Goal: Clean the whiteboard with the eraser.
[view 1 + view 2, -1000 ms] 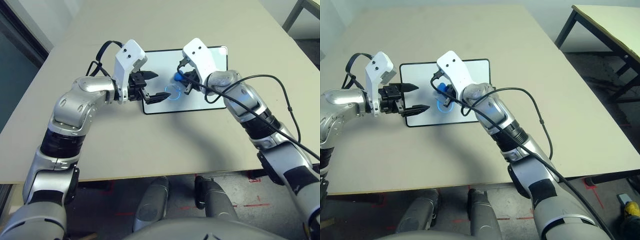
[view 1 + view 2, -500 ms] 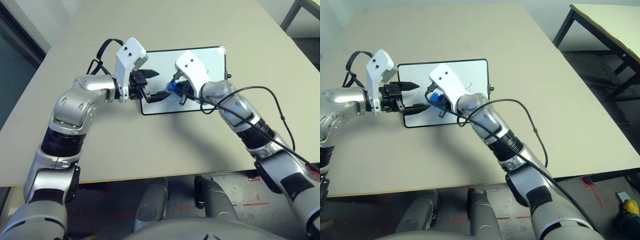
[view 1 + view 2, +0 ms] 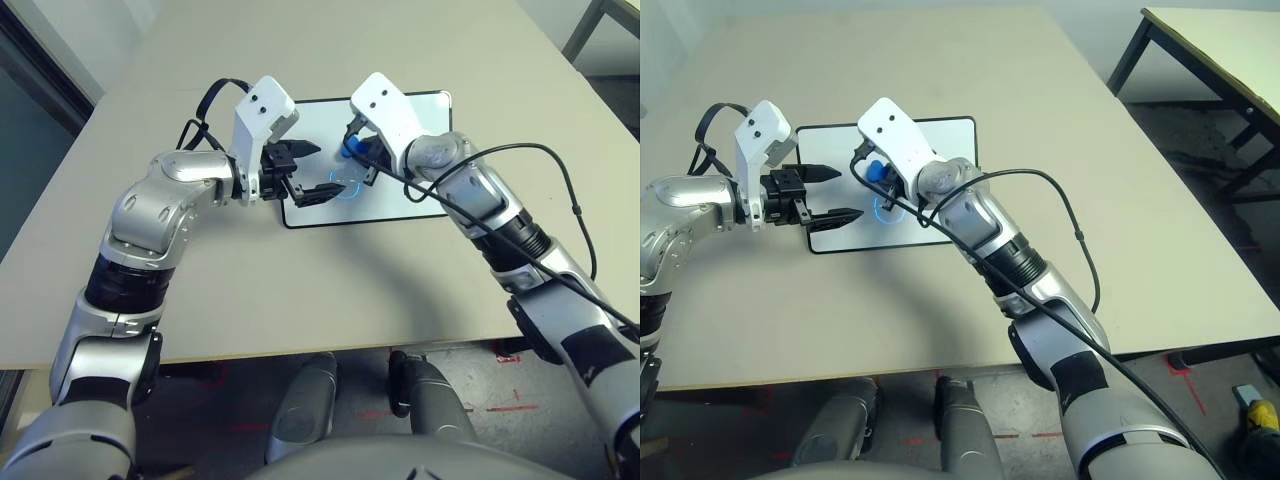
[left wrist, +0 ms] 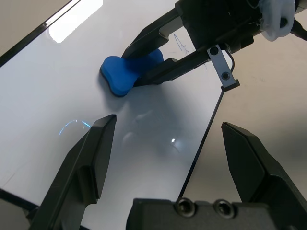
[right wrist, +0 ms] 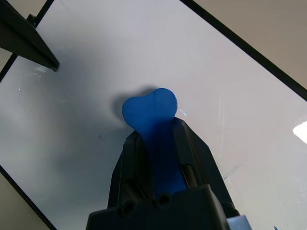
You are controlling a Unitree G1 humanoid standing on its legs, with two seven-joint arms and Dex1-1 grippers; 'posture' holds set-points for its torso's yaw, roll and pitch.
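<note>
The eraser is pressing on clean board at the middle while blue marker strokes lie under the robot's right gripper, so the robot should wipe back over those strokes.
The whiteboard lies flat on the beige table, black-framed, with a blue arc of reflected light near its front edge. My right gripper is shut on the blue eraser, whose rounded end presses on the board's middle. In the left wrist view the eraser sits between the right gripper's black fingers. My left gripper stands open over the board's left end, one finger at the far side and one near the front edge, with nothing between them.
The table has wide bare room in front of and behind the board. A black cable loops off my right forearm. A second table stands apart at the far right.
My right gripper slid the eraser toward the left gripper and the board's front edge, then back toward the board's middle. The left gripper stayed in place, open.
</note>
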